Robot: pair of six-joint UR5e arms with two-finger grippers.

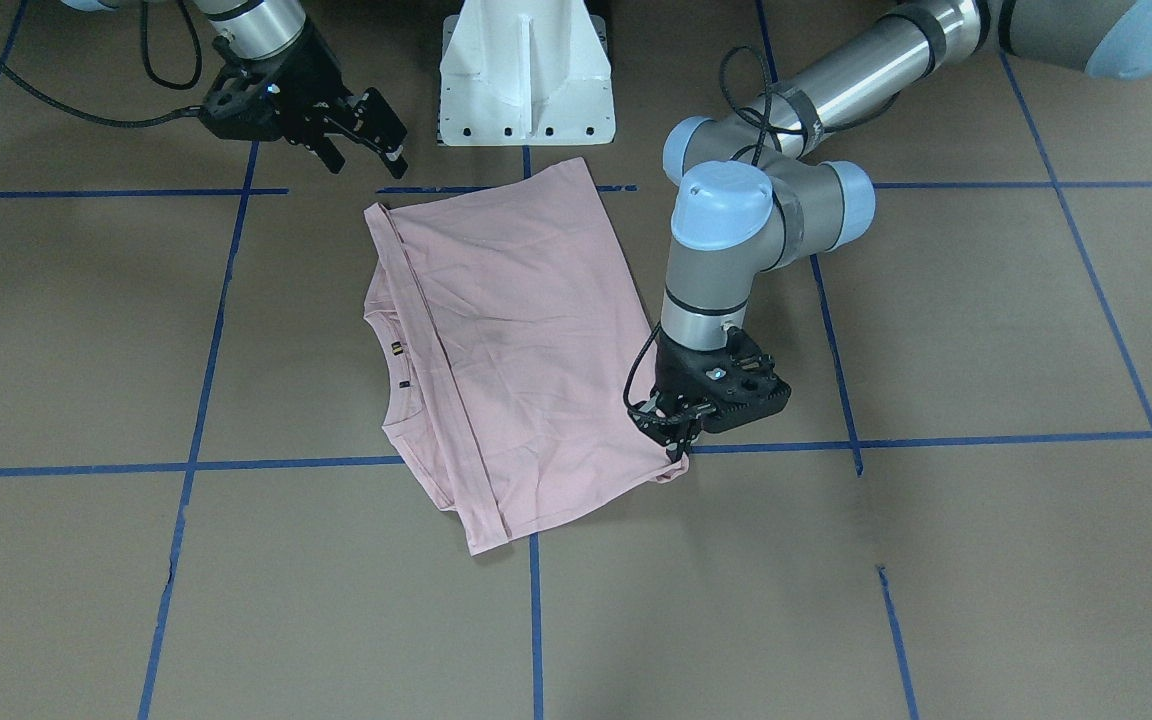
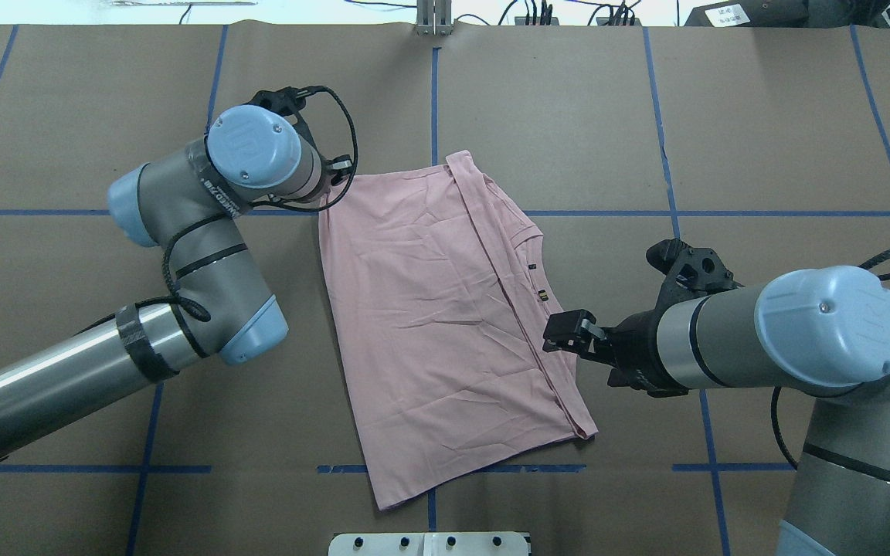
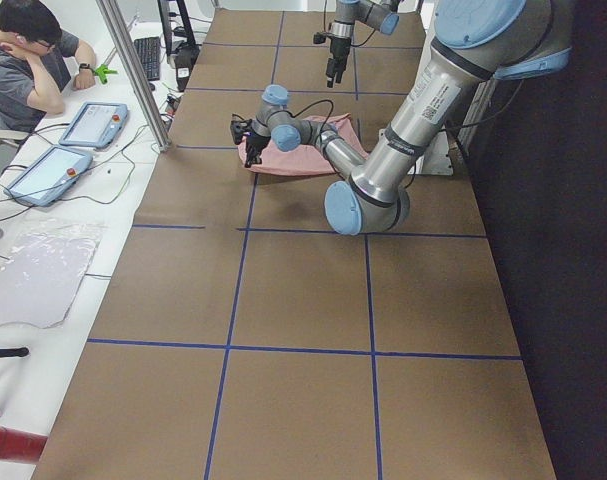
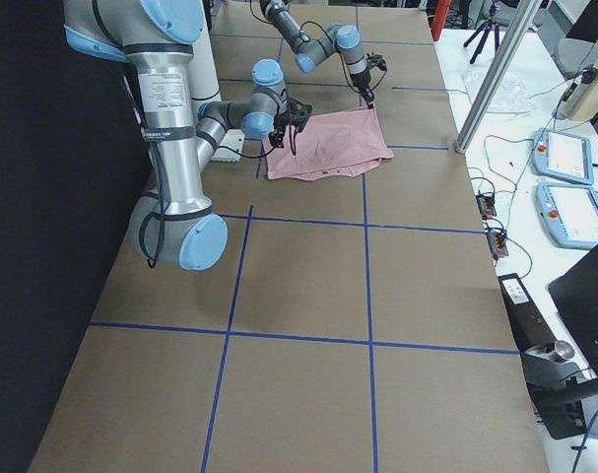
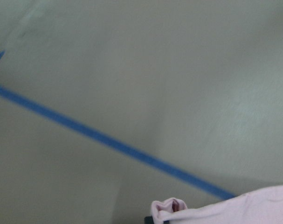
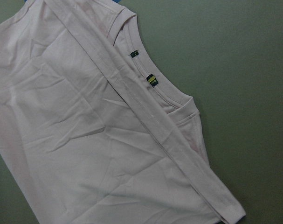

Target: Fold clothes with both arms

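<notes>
My left gripper is holding the angled T-shirt by its far corner (image 1: 677, 469), so I go on pulling that corner until the T-shirt lies square to the blue tape (image 1: 536, 606).
The pale pink T-shirt (image 1: 516, 330) lies folded on the brown table, its print hidden. The ribbed collar with small tags (image 2: 541, 293) points toward my right arm. The shirt also shows in the overhead view (image 2: 429, 309) and the right wrist view (image 6: 85, 130). My left gripper (image 1: 678, 440) is down at the shirt's far corner, shut on a pinch of pink fabric (image 5: 167, 207). In the overhead view the wrist mostly covers it (image 2: 333, 185). My right gripper (image 1: 366, 140) is open and empty, held above the table beside the shirt's collar-side edge (image 2: 566, 332).
The white pedestal base (image 1: 526, 70) stands at the robot's side of the table, just behind the shirt. Blue tape lines (image 1: 536, 600) grid the brown table. An operator (image 3: 23, 60) sits at a side bench with tablets (image 3: 93, 122) and a metal post (image 3: 133, 70).
</notes>
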